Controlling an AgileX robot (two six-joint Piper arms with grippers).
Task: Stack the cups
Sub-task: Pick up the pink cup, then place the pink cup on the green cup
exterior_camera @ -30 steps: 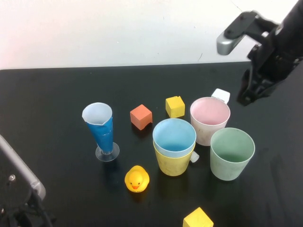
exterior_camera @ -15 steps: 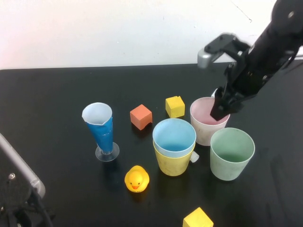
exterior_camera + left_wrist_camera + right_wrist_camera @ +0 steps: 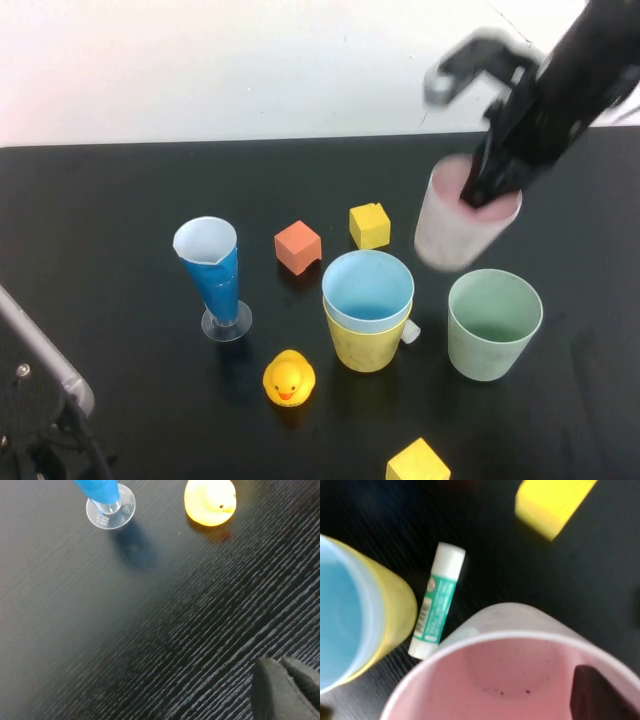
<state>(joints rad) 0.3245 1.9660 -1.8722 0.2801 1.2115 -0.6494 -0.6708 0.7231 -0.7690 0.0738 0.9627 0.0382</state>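
Observation:
The green cup [image 3: 487, 350] is standing empty next to the stack. Next, my right gripper puts the pink cup down into it [image 3: 495, 307], then carries both to the light blue cup.
The pink cup [image 3: 460, 218] hangs tilted above the table at the back right, with my right gripper [image 3: 488, 186] shut on its far rim. In the right wrist view one finger [image 3: 596, 696] reaches inside the pink cup [image 3: 515, 680]. The light blue cup [image 3: 368, 287] sits nested in the yellow cup [image 3: 368, 347] at the centre. To their right the green cup [image 3: 494, 325] stands upright. My left gripper [image 3: 281, 666] is shut and empty, low over bare table at the front left.
A tall blue cone glass [image 3: 217, 272] stands to the left, a rubber duck [image 3: 289, 379] in front of it. An orange block [image 3: 298, 246] and a yellow block [image 3: 370, 224] lie behind the stack; another yellow block [image 3: 418, 462] lies in front. A lip-balm tube [image 3: 437, 600] lies beside the yellow cup.
My right gripper came down from the back right onto the pink cup, shut on its rim and lifted it off the table, tilted. The green cup shifted slightly right.

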